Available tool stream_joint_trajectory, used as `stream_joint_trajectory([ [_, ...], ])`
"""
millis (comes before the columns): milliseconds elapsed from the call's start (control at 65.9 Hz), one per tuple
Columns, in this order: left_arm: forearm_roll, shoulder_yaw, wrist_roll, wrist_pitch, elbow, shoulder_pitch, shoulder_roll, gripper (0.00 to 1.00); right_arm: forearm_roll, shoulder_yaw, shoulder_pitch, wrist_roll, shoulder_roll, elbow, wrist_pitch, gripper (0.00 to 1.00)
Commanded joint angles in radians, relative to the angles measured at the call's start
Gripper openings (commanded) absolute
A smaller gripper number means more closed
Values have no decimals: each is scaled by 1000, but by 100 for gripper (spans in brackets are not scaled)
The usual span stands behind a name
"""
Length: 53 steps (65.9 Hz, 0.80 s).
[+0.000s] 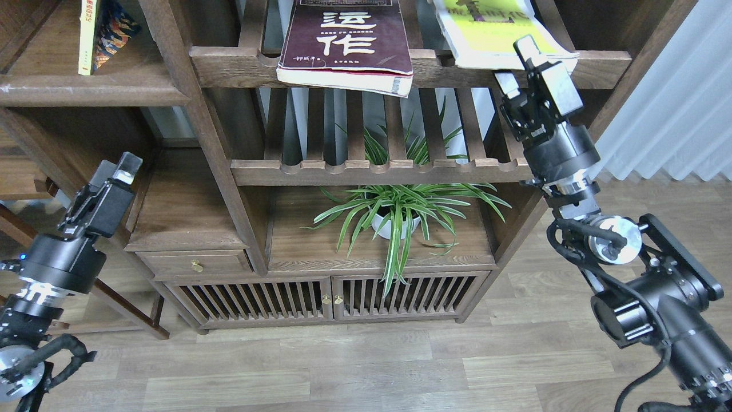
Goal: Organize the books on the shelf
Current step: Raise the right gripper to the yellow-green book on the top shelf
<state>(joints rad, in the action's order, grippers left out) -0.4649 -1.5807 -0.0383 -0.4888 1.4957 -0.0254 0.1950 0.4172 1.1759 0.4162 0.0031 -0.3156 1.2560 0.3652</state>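
Note:
I expect the yellow-cream book (488, 26) to stay shut but tilt when I pull it out, because the open fingers of my right gripper are placed to pinch it only at the overhanging front edge (484, 62).
The maroon book (346, 43) with white Chinese characters lies flat on the top slatted shelf, overhanging its front rail. The yellow-cream book (492, 28) lies flat to its right, also overhanging. My right gripper (516, 64) is open at that book's front right edge, one finger over the cover and one in front of the rail. A thin book with a blue-orange picture (114, 28) and a yellow spine stands leaning on the solid dark-brown shelf (86, 91) at the top left. My left gripper (117, 167) is open and empty, low at the left, well below that shelf.
A second slatted shelf (377, 169) sits below the books. A potted spider plant (394, 220) stands on the cabinet top under it. A small drawer unit (189, 229) is beside my left gripper. A pale curtain (675, 103) hangs at the right.

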Motion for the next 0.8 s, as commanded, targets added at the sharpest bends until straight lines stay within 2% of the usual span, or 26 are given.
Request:
stream_joint_trajectory([
  [0, -1, -1, 0, 0, 0, -2, 0, 87, 2, -1, 4, -2, 3, -3, -29, 90],
  [394, 0, -1, 0, 0, 1, -7, 1, 87, 2, -1, 16, -2, 3, -10, -60, 89],
  [607, 0, -1, 0, 0, 3, -7, 4, 87, 5, 1, 21, 0, 4, -20, -63, 78],
  [698, 0, -2, 0, 0, 3, -7, 4, 87, 8, 4, 21, 2, 6, -21, -63, 68],
  [713, 0, -2, 0, 0, 5, -7, 4, 87, 9, 16, 21, 6, 16, -23, -58, 57],
  [789, 0, -2, 0, 0, 5, -7, 4, 87, 9, 41, 19, 6, 33, -24, -58, 45],
])
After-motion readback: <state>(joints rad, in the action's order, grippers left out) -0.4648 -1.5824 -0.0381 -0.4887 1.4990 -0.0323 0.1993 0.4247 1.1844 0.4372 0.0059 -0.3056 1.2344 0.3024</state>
